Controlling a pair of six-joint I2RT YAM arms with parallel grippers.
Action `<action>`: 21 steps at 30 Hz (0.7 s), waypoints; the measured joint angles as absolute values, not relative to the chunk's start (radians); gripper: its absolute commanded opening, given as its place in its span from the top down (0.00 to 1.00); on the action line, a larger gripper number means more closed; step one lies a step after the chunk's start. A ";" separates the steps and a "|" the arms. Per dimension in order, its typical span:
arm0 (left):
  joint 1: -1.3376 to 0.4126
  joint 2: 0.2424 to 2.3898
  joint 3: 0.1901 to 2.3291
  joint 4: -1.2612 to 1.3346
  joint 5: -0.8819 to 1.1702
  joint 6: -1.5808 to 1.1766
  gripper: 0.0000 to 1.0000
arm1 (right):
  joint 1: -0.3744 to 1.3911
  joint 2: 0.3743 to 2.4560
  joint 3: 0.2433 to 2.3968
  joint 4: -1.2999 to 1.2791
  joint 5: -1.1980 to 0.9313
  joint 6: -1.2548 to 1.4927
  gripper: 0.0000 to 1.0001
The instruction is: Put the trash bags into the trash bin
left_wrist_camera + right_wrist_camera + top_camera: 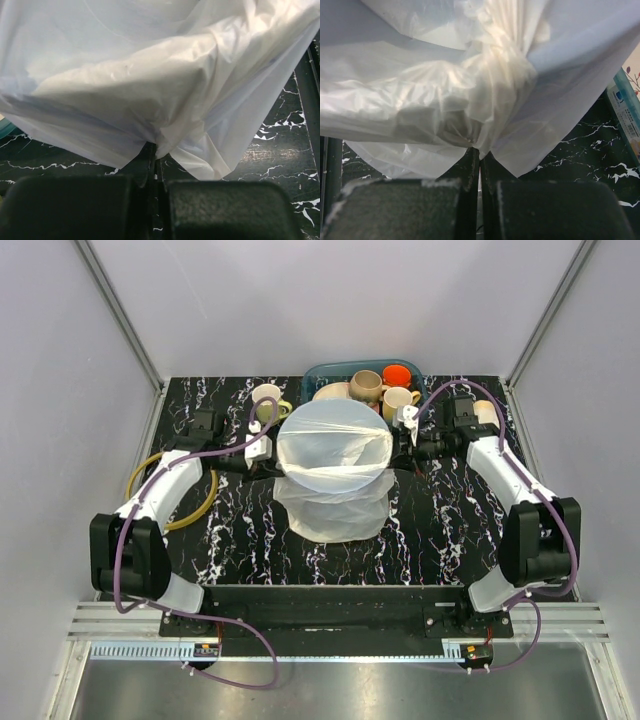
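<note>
The robot's right gripper should open, let the film go loose and grab the bag's outer side, because a taut piece of film stretches across the trash bag's round opening from one gripper to the other.
A large translucent cream-white trash bag is stretched between both grippers at mid-table. Its mouth is pulled into a wide round opening, and its body hangs or drapes below. My left gripper is shut on the bag's left edge, where the film bunches at the fingertips. My right gripper is shut on the right edge, with crinkled film gathered at the tips. No blue of the trash bin shows, and I cannot tell whether it stands under the bag. The small pale bundle is at the back right, just beyond my right arm.
A yellow ring lies on the black marbled table around my left arm. A teal basket at the back holds mugs, an orange cup and a cream plate. A mug stands back left. The teal basket's labelled side shows at the right of the right wrist view.
</note>
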State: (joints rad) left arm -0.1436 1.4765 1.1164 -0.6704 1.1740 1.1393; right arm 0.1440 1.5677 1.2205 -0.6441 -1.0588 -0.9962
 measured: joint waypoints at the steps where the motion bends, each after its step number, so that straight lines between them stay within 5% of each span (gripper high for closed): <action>1: -0.146 1.477 1.116 -0.682 1.174 1.151 1.00 | 0.144 1.574 1.221 -0.635 -1.064 -0.983 0.69; 2: -0.150 1.476 1.115 -0.694 1.175 1.160 1.00 | 0.143 1.578 1.220 -0.624 -1.065 -0.968 0.45; 4: -0.161 1.465 1.102 -0.725 1.174 1.178 1.00 | 0.143 1.586 1.216 -0.593 -1.050 -0.934 0.36; 6: -0.182 1.443 1.077 -0.776 1.174 1.198 0.89 | 0.142 1.591 1.213 -0.559 -1.025 -0.904 0.26; 9: -0.234 1.372 1.017 -0.841 1.170 1.212 0.66 | 0.140 1.591 1.220 -0.533 -0.995 -0.872 0.18; 12: -0.296 1.290 0.963 -0.891 1.170 1.198 0.54 | 0.112 1.591 1.245 -0.529 -0.974 -0.855 0.11; 21: -0.482 1.071 0.866 -0.791 1.148 0.910 0.53 | -0.085 1.590 1.398 -0.657 -0.922 -0.966 0.05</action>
